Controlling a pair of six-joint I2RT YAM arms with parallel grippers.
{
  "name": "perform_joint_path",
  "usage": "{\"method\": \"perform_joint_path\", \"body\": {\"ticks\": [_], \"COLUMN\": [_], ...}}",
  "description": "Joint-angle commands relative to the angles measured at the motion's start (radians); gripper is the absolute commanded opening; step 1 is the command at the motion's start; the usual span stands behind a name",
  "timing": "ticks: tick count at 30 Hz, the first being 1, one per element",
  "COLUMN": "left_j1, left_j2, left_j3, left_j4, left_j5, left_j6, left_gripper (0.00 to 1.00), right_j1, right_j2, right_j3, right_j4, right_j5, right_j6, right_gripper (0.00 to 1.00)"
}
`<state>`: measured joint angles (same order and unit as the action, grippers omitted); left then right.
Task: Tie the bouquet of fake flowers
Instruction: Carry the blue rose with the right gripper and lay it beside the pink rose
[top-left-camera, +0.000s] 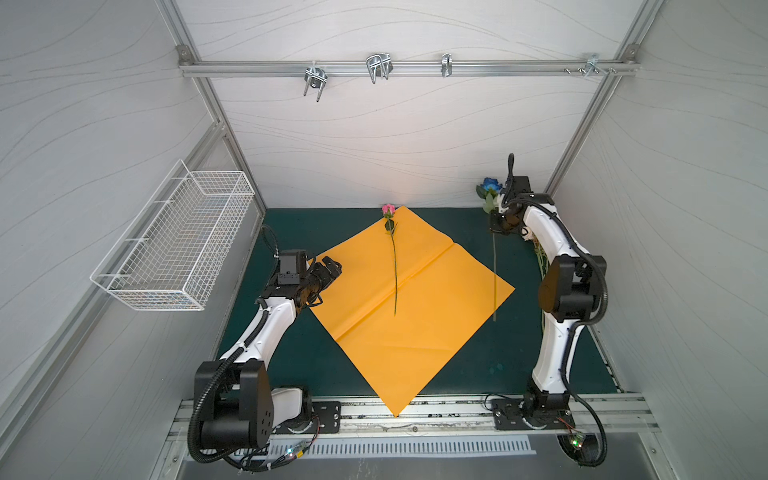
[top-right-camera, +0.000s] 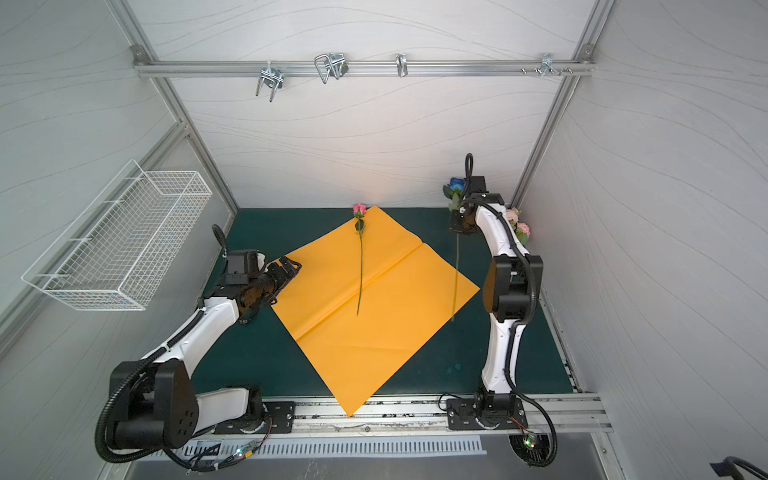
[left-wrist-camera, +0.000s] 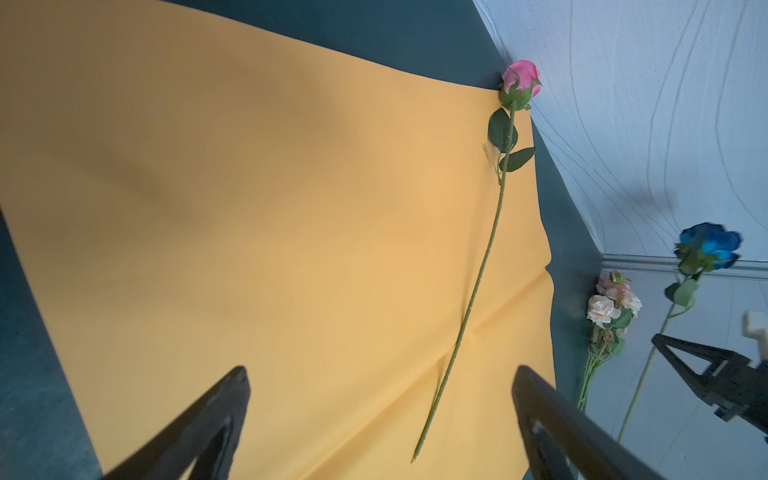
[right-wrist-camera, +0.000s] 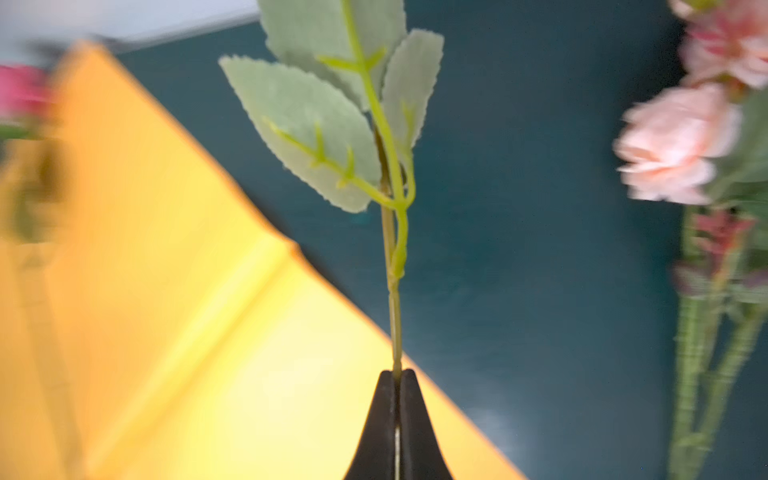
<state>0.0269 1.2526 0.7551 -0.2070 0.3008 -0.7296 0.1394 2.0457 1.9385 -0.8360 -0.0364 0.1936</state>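
My right gripper should keep moving over until both stems lie together, as the blue rose's stem (top-left-camera: 494, 268) runs the same way as the pink rose's stem (top-left-camera: 395, 268).
The bouquet of fake flowers is in separate parts. A pink rose (top-left-camera: 387, 210) (left-wrist-camera: 519, 81) lies on the orange paper sheet (top-left-camera: 415, 332), its bloom at the far corner. My right gripper (top-left-camera: 495, 222) (right-wrist-camera: 397, 372) is shut on the thin stem (right-wrist-camera: 395, 291) of a blue rose (top-left-camera: 491, 184) (left-wrist-camera: 710, 245), just under its leaves. It holds the rose up near the back wall, and the long stem hangs toward the paper's right corner. Pink and peach blossoms (top-right-camera: 517, 222) (right-wrist-camera: 677, 145) lie on the mat behind the right arm. My left gripper (top-left-camera: 328, 266) (left-wrist-camera: 380, 372) stands open and holds nothing above the paper's left corner.
A dark green mat (top-left-camera: 291, 361) covers the floor, closed in by white walls. A white wire basket (top-left-camera: 178, 245) hangs on the left wall. Metal hooks (top-left-camera: 378, 66) hang from a rail high on the back wall. An aluminium rail (top-left-camera: 436, 415) runs along the front edge.
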Motion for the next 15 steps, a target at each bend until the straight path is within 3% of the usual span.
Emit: {"method": "perform_joint_path", "body": {"ticks": [1,9,15], "left_j1": [-0.004,-0.004,-0.004], "left_j2": [0.012,-0.012,-0.023], "left_j3": [0.031,0.024,0.014], "left_j4": [0.041,0.027,0.029], "left_j5": [0.014,0.01,0.015], "left_j6": [0.003,0.016,0.017], "left_gripper": [0.99,0.99,0.99], "right_j1": [0.114,0.332,0.371], "right_j2": [-0.001,0.239,0.387], "right_j3": [-0.067,0.184,0.292], "right_j4": [0.093,0.128,0.167], "right_j5": [-0.124,-0.124,-0.144], "right_j6": [0.186,0.292,0.348], "right_gripper": [0.0,0.0,0.0]}}
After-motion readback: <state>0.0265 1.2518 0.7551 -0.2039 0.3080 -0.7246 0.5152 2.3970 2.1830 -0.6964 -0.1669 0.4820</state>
